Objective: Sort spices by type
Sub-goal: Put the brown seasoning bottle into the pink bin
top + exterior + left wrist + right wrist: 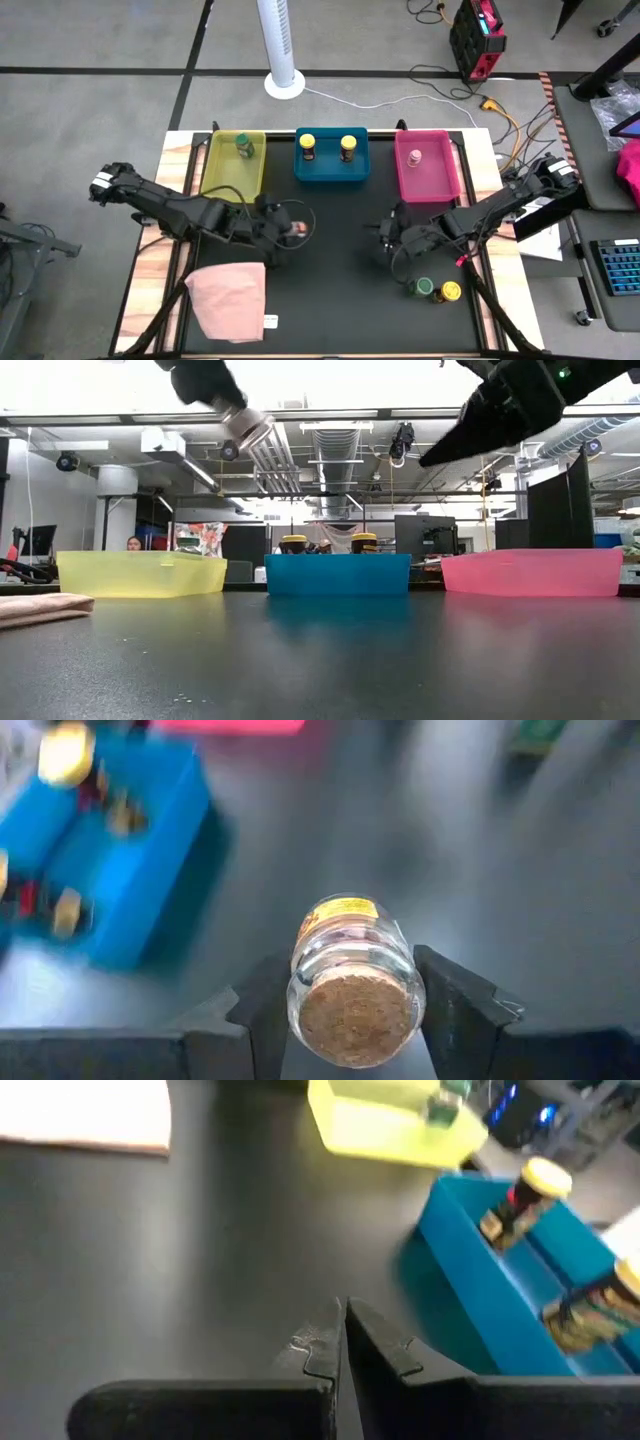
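Note:
My right gripper should first open and grab the jar's glass body (252,432), because my left gripper is holding the small glass spice jar far from the pink bin (427,172).
My left gripper (290,228) is over the middle of the black mat, shut on a small glass spice jar (350,982) with a brown cork lid (299,229). My right gripper (387,236) hangs shut and empty over the mat's right half, fingertips together (340,1332). A green-lidded jar (423,287) and a yellow-lidded jar (451,291) stand on the mat near the right front. Another green-lidded jar (243,146) stands in the yellow bin, two yellow-lidded jars (307,146) (347,147) in the blue bin, and a pink-lidded jar (414,157) in the pink bin. My left gripper pinches the jar's glass body near its lid (352,1020) between the two fingers (262,1012), one on each side. The fingers reach in from the table's left. The jar lies along them, lid toward my wrist and base away, lifted clear of the mat.
The yellow bin (218,170), blue bin (331,173) and pink bin (440,180) stand in a row along the far edge. A pink cloth (230,298) lies at the left front. Bare mat (340,290) spreads between the pink cloth and the two jars at the right front.

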`<move>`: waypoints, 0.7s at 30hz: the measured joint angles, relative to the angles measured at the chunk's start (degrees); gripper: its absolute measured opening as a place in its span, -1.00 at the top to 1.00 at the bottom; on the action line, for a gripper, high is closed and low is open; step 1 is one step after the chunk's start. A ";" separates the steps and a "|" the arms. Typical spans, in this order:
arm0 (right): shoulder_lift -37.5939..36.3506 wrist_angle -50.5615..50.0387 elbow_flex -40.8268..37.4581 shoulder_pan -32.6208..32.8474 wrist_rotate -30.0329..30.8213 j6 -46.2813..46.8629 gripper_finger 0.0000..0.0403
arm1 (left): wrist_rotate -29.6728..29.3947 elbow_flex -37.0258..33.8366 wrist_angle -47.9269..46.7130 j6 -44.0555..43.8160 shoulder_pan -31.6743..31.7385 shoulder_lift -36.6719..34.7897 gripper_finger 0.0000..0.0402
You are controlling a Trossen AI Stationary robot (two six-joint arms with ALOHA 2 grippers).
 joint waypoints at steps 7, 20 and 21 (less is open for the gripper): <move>0.00 5.52 -0.32 0.00 -0.19 -1.86 0.94 | 0.02 -4.87 20.02 16.35 0.25 0.45 0.20; 0.00 10.02 -0.32 0.01 -7.65 -3.69 0.87 | 0.06 -11.97 39.61 21.96 2.15 4.22 0.20; 0.00 10.00 -0.32 0.00 -7.64 -3.68 0.82 | 0.04 -12.26 40.64 22.26 2.17 4.89 0.20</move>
